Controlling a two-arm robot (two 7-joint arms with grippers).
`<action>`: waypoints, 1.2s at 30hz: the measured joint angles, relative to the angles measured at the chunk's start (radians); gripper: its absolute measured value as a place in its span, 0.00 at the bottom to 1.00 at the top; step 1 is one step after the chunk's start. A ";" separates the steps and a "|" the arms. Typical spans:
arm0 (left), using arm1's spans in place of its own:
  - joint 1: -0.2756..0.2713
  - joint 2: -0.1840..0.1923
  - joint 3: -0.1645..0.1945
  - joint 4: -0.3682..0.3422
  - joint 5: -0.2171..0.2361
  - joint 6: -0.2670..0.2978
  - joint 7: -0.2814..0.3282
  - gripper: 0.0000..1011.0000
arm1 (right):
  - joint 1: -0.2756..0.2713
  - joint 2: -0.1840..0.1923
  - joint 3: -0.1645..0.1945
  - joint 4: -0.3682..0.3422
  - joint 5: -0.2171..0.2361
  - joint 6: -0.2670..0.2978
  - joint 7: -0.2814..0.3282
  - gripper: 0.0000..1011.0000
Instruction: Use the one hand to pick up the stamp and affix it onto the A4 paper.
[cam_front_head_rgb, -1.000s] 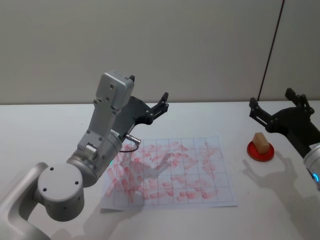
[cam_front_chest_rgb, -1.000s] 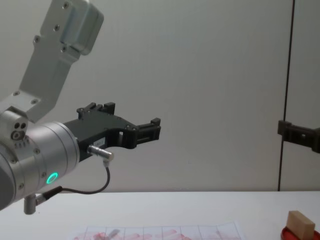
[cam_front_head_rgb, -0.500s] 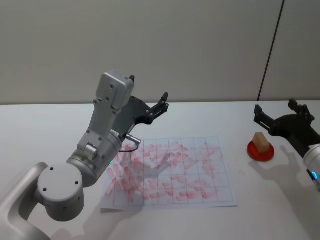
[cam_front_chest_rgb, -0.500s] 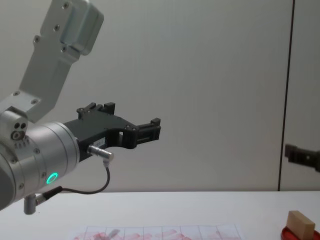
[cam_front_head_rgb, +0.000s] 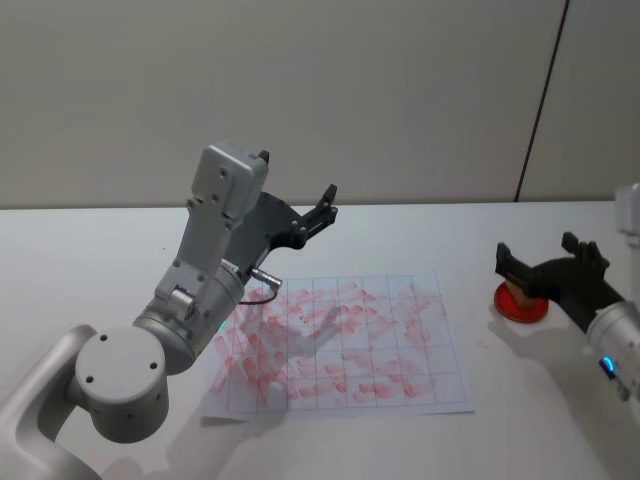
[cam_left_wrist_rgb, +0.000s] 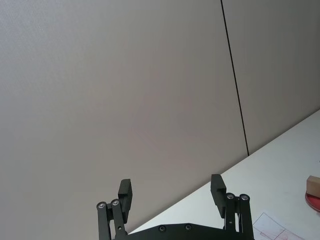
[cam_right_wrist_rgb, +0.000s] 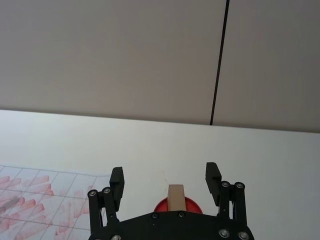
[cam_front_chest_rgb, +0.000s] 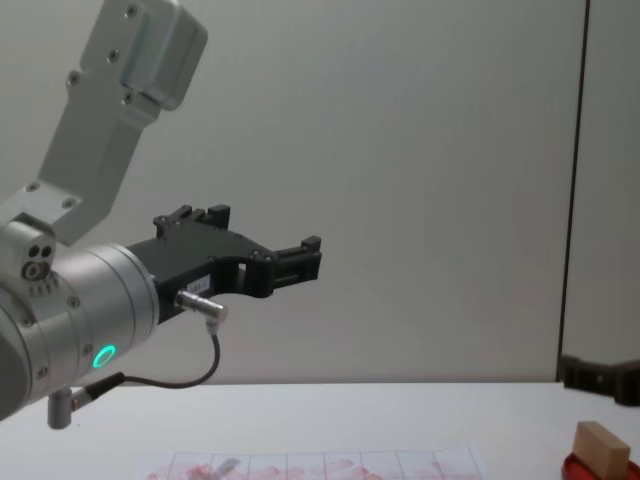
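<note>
The stamp (cam_front_chest_rgb: 601, 449) is standing on a red disc close to the reddish-pink marks on the paper, so I expect the stamp's hidden bottom side to show red when I lift it.
The stamp (cam_right_wrist_rgb: 175, 196), a small tan wooden block, stands upright on a flat red disc (cam_right_wrist_rgb: 192, 205) at the table's right side. It also shows at the chest view's lower right as the same stamp (cam_front_chest_rgb: 603, 447). My right gripper (cam_right_wrist_rgb: 165, 180) is open, just above and slightly short of the stamp, one finger to each side, touching nothing. In the head view the right gripper (cam_front_head_rgb: 536, 252) covers most of the stamp. The A4 paper (cam_front_head_rgb: 340, 340), gridded and full of reddish-pink marks, lies flat at mid-table. My left gripper (cam_front_head_rgb: 325, 205) hangs open and parked above the paper's far left corner.
The bulky left arm (cam_front_head_rgb: 200, 290) stands over the paper's left edge. Bare white tabletop (cam_front_head_rgb: 470, 230) lies beyond and right of the paper. A wall rises close behind the table.
My right gripper has come down and closer to the stamp, from well above it to just over it. The left arm, stamp and paper have not moved.
</note>
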 joint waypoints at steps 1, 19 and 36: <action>0.000 0.000 0.000 0.000 0.000 0.000 0.000 0.99 | 0.001 -0.003 -0.002 0.005 -0.004 0.009 -0.005 0.99; 0.000 0.000 0.000 0.000 0.000 0.000 0.000 0.99 | 0.000 -0.025 -0.011 0.050 -0.011 0.072 -0.053 0.99; 0.000 0.000 0.000 0.000 0.000 0.000 0.000 0.99 | 0.024 -0.040 -0.007 0.119 -0.009 0.069 -0.040 0.60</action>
